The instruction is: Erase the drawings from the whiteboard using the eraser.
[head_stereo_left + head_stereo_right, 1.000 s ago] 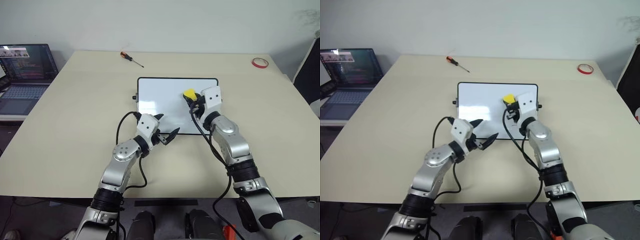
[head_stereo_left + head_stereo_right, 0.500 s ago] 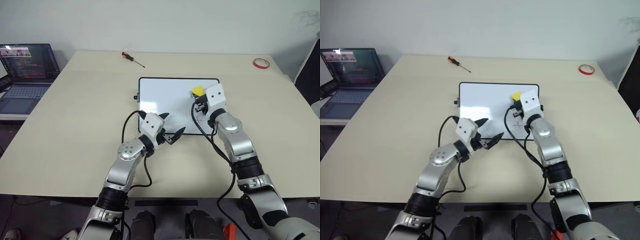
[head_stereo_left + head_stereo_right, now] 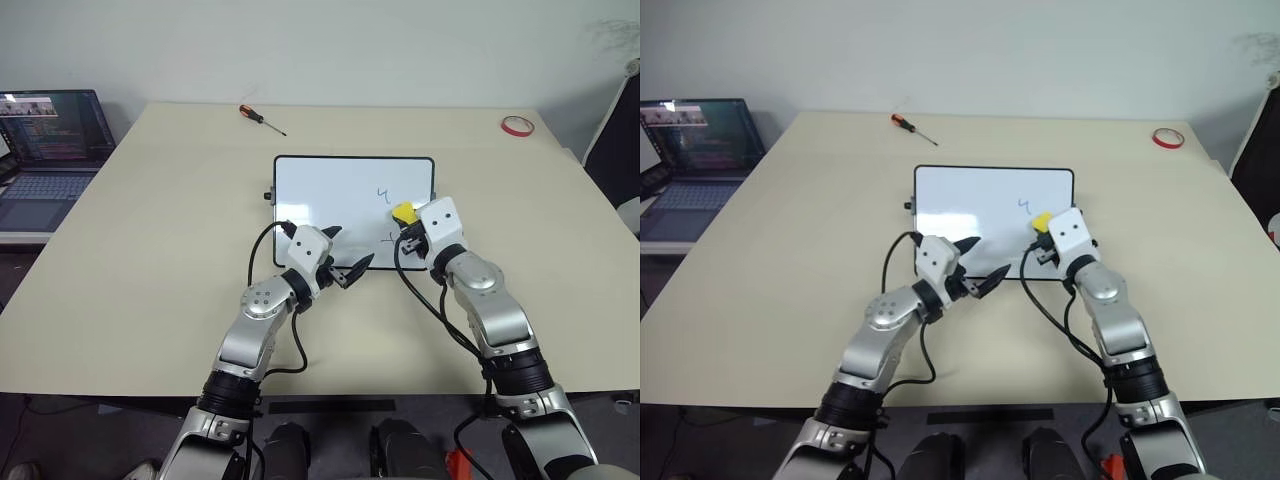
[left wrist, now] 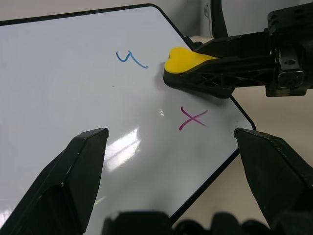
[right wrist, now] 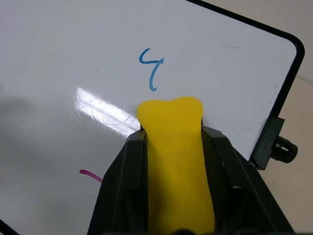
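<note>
The blue loop is whole past the eraser's far edge [image 3: 404, 206], so my right gripper should push the eraser away over the loop [image 3: 383, 195] before it moves back to the red cross.
The whiteboard [image 3: 320, 195] lies flat at the middle of the table. Two of the drawings show on its right part: a blue loop [image 3: 382, 193] and a red cross [image 4: 193, 118]. My right gripper [image 3: 407, 222] is shut on the yellow eraser [image 5: 176, 147], which sits on the board between the two marks, just on the near side of the blue loop [image 5: 151, 66]. My left gripper [image 3: 348, 248] hovers open and empty over the board's near edge, pointing toward the marks, with its fingers [image 4: 83, 166] wide apart.
An orange-handled screwdriver [image 3: 263, 117] lies at the back of the table. A red tape ring [image 3: 518, 125] sits at the far right corner. An open laptop [image 3: 50, 140] stands off the table's left side. A black knob [image 5: 286, 147] sticks out from the board's right edge.
My right gripper has slid the eraser rightward and toward the near edge, uncovering the blue loop. The left gripper has moved a little to the right.
</note>
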### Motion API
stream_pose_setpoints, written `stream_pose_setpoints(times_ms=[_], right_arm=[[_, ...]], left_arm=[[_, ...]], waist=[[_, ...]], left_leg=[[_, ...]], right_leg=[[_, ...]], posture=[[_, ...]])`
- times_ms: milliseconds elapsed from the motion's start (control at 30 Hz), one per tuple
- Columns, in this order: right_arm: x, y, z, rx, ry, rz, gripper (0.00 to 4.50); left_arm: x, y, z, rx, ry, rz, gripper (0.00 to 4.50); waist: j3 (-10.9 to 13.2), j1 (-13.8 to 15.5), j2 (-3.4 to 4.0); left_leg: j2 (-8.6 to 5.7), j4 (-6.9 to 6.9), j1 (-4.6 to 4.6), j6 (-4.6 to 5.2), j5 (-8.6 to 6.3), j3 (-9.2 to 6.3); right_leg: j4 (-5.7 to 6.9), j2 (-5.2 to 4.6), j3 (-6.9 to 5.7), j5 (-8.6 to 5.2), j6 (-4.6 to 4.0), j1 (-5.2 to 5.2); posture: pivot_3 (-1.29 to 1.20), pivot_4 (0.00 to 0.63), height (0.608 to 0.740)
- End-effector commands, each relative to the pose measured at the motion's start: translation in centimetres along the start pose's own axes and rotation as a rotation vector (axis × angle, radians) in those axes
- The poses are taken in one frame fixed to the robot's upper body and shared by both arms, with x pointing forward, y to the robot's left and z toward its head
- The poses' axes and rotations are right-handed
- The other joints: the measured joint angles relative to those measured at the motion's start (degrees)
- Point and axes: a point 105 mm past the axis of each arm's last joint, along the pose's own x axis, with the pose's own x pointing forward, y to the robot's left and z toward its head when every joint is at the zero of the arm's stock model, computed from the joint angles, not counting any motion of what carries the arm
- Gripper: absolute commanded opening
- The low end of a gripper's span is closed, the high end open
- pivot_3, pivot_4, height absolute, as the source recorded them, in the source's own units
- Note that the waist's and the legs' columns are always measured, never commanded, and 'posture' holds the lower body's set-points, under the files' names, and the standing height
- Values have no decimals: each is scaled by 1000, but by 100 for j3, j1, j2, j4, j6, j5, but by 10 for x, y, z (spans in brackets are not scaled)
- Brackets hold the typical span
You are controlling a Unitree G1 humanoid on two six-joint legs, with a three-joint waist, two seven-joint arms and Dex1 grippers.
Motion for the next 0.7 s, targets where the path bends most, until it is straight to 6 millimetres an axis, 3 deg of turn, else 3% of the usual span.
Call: stream_pose_setpoints(times_ms=[33, 133, 233, 400, 700], right_arm=[[18, -12, 27, 2, -86, -50, 1147], [32, -18, 45, -5, -143, -70, 1147], [40, -15, 49, -18, -160, -60, 1147], [43, -6, 31, -37, -110, -34, 1147], [27, 6, -3, -45, 3, 23, 1147]], left_arm=[[4, 0, 13, 24, -51, -6, 4500], [5, 0, 14, 24, -54, -6, 4500], [5, 1, 14, 25, -55, -6, 4500], [4, 1, 14, 25, -56, 1, 4500], [5, 0, 14, 21, -56, -2, 4500]], waist=[[0, -28, 0], [1, -45, 1], [1, -37, 1], [1, -36, 1], [-2, -32, 1]], left_leg=[[0, 1, 1, 0, 0, 2], [-2, 2, 1, 1, 1, 2], [0, -2, -4, 1, 0, 1], [5, -7, -10, 5, -2, 6], [3, 1, 0, 6, -2, 0]], right_leg=[[0, 1, 2, 1, 1, 0], [-1, 6, 0, 7, -3, 0], [-6, 6, 0, 7, -4, -2], [-11, -7, 4, 6, -2, -7], [-2, -6, 0, 6, -2, 3]], posture=[[0, 150, 740], [0, 150, 740], [0, 150, 740], [0, 150, 740], [0, 150, 740]])
